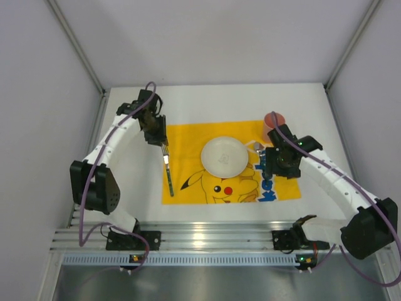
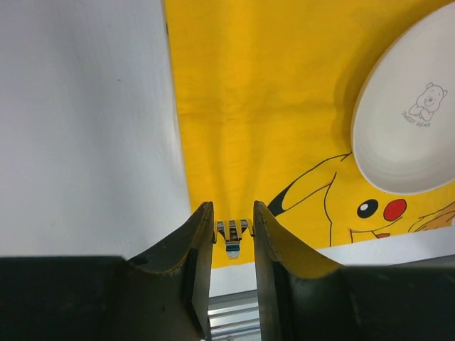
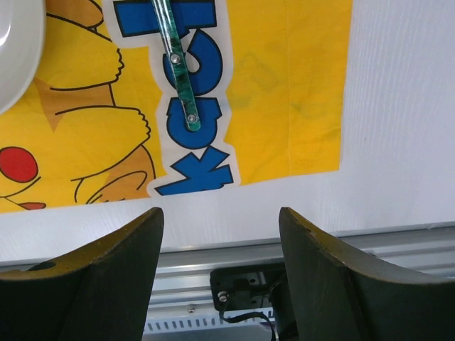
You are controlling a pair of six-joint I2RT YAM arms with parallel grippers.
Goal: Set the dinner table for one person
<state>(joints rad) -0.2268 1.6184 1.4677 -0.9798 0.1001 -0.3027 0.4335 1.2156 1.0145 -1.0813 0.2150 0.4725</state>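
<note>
The fork's handle is toward the table's near edge, so my left gripper should keep going to the clear mat beside the white plate and let go of the fork there.
The white dinner table carries a yellow Pikachu mat with a white plate at its middle. My left gripper hovers over the mat's left part, shut on a fork that runs toward the near edge. In the left wrist view the fork's head spans the narrow gap at the left gripper. My right gripper stands open and empty over the mat's right side. Beyond the right gripper, a green-handled utensil lies on the mat's blue lettering.
A red cup stands on the mat's back right part, close to the right arm. An aluminium rail runs along the near edge. Grey walls close in the table on the left, right and back.
</note>
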